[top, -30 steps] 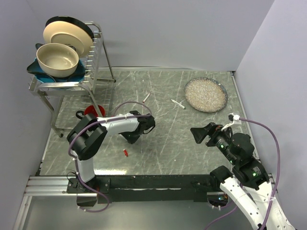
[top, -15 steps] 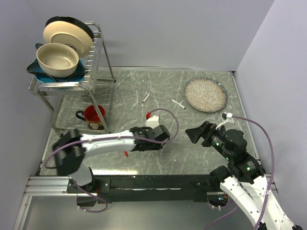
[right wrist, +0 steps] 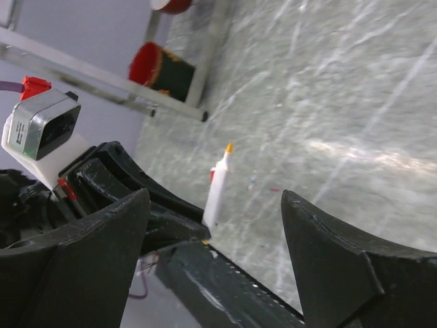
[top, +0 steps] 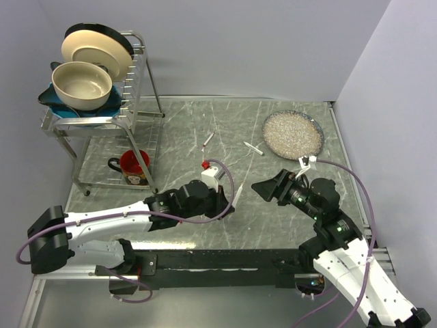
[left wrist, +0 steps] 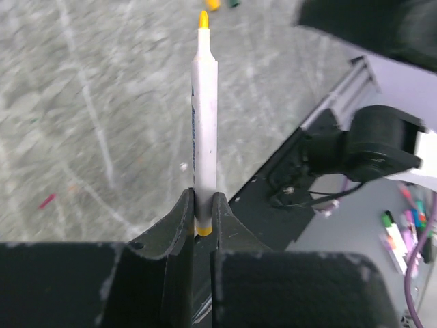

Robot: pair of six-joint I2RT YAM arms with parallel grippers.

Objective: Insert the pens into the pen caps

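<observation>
The white pen's rear end (left wrist: pixel 203 229) is the only part in my left gripper, so my right gripper should hold the pen's front (left wrist: pixel 204 72) while my left gripper grips more of the pen's body.
My left gripper (top: pixel 229 201) is shut on the yellow-banded rear end of a white pen (left wrist: pixel 204 116), holding it above the table with its yellow tip pointing away. The pen also shows in the top view (top: pixel 237 194) and in the right wrist view (right wrist: pixel 218 184). My right gripper (top: pixel 263 189) is open and empty, a short way right of the pen, with its jaws wide and facing it. Two more pens (top: pixel 208 139) (top: pixel 253 148) lie on the table further back. A yellow-orange cap (left wrist: pixel 213 4) and a dark green cap (left wrist: pixel 233 3) lie beyond the pen tip. A small red cap (left wrist: pixel 46 200) lies on the table.
A metal dish rack (top: pixel 140 102) with a bowl and plates stands at the back left, with a red mug (top: pixel 134 162) under it. A round plate of pale granules (top: pixel 293 134) sits at the back right. Grey walls close the sides.
My left arm has swung from near the mug out to the middle of the table, now holding the pen up. My right gripper has moved left towards it.
</observation>
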